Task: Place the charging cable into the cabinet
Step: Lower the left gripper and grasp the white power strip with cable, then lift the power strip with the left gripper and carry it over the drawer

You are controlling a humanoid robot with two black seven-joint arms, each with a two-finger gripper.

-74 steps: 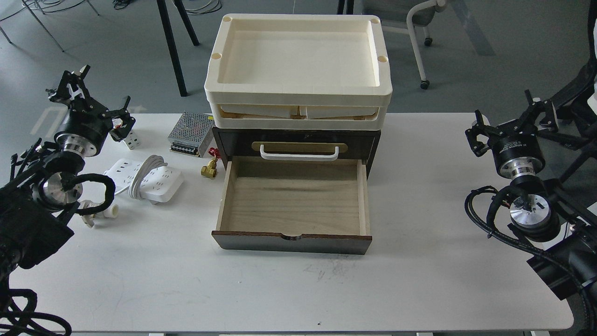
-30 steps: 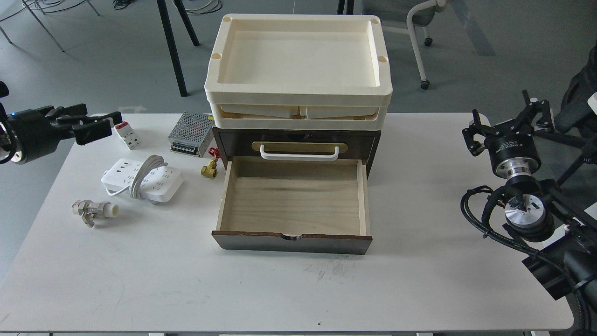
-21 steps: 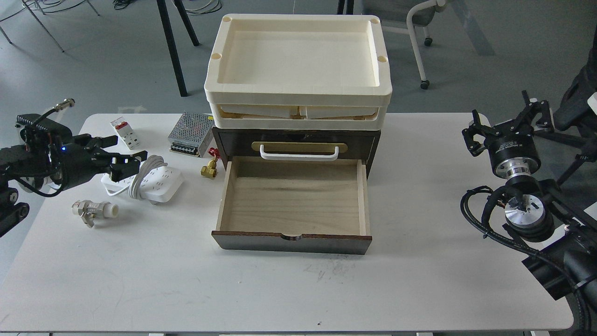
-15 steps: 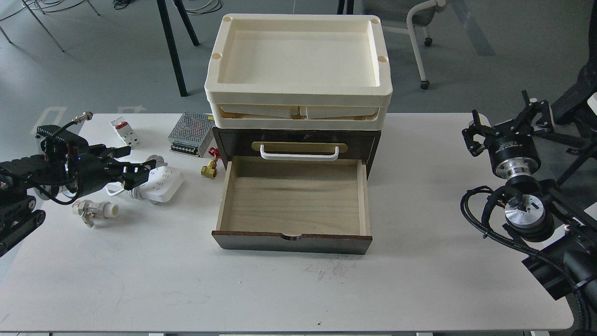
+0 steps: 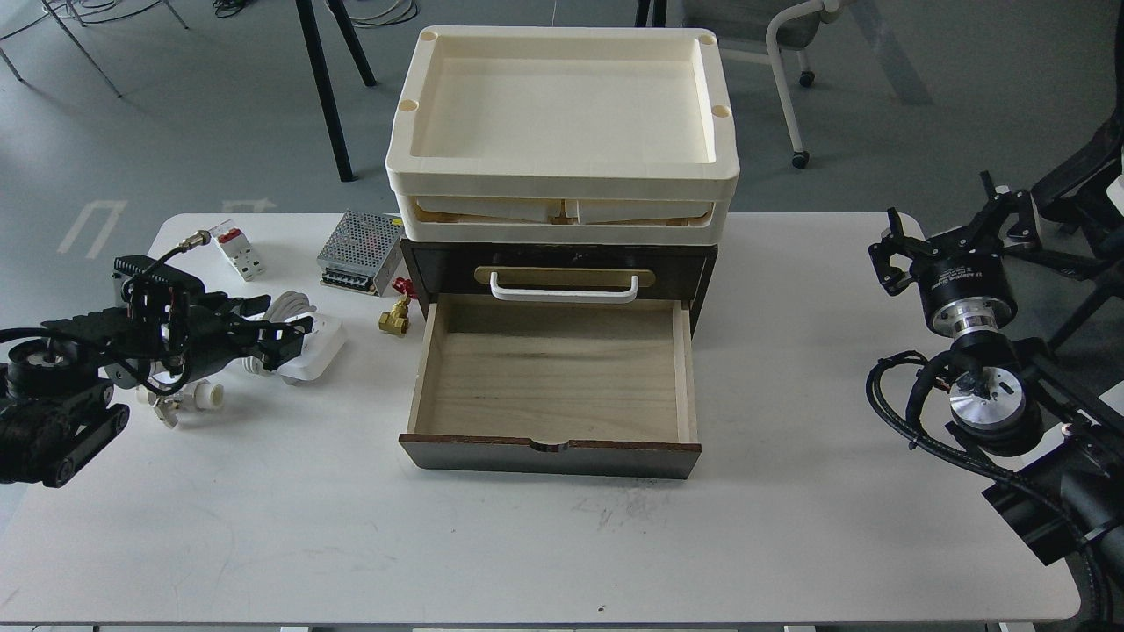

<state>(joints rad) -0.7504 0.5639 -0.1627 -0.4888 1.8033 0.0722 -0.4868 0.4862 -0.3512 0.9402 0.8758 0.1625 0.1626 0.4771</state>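
The power strip's cord loops (image 5: 289, 306) are bunched close against the strip, so the power strip will rise as a compact, coiled bundle when the robot lifts it.
The charging cable (image 5: 318, 344), a white power strip with its cord coiled around the middle, lies on the table left of the cabinet. My left gripper (image 5: 270, 325) reaches in from the left, low over the strip. Its jaws are open, spread across the coiled middle, and they hide the strip's left half. The dark brown cabinet (image 5: 702, 268) stands at the table's middle back. Its lower drawer (image 5: 551, 379) is pulled out, pale wood inside, with nothing in it. My right gripper (image 5: 955, 233) is open and empty, raised at the table's right edge, far from both.
Cream plastic trays (image 5: 562, 175) are stacked on the cabinet. A perforated metal box (image 5: 358, 250), a small white red-switched block (image 5: 237, 248) and a brass valve (image 5: 393, 319) lie around the strip. A silvery metal valve with a white plastic end (image 5: 189, 399) sits just under my left arm.
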